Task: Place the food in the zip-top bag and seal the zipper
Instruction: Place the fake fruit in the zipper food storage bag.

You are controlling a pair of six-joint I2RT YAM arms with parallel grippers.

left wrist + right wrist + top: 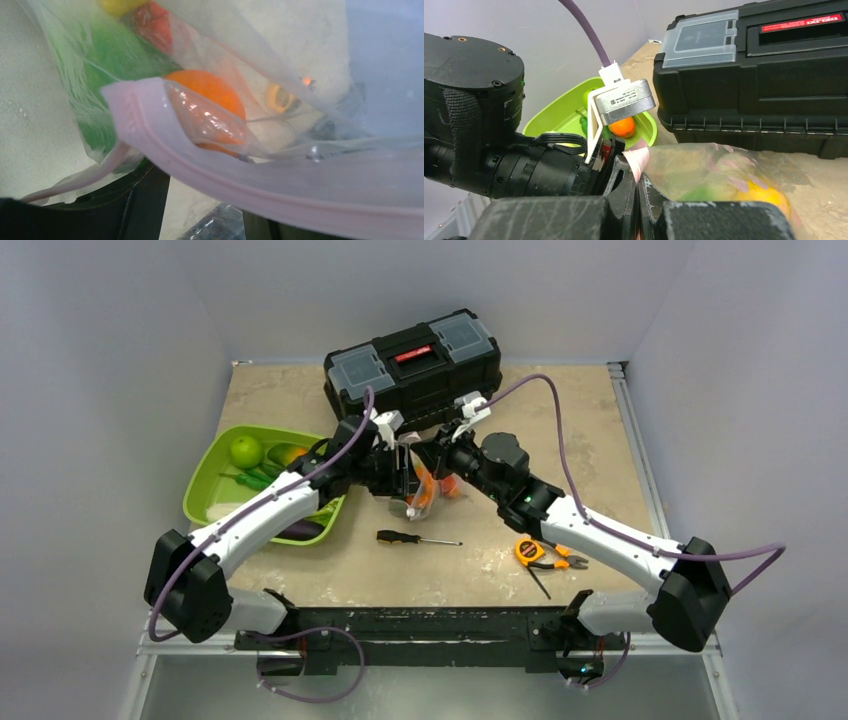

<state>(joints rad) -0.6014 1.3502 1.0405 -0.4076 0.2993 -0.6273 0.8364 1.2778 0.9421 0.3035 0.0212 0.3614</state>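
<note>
My right gripper holds the pink zipper's end (638, 158) and fruit remains in the tray, so my left gripper should leave the zipper and fetch fruit (288, 454) before sealing.
The clear zip-top bag (428, 490) hangs between both grippers in front of the toolbox. It holds an orange fruit (210, 90), a leafy green piece (110, 60), a red piece (155, 25) and a yellow piece (764, 192). My right gripper (638, 195) is shut on the end of the pink zipper (638, 157). My left gripper (398, 465) is right beside it at the same end. In the left wrist view the zipper (280, 185) crosses in front of the dark fingers (145, 210) and hides their tips. A green apple (245, 450) and an orange fruit (624, 127) lie in the tray.
The black toolbox (412, 365) stands just behind the bag. The lime-green tray (205, 485) is at the left with more toy food. A screwdriver (415, 538) and orange-handled pliers (540, 552) lie on the table nearer the arm bases.
</note>
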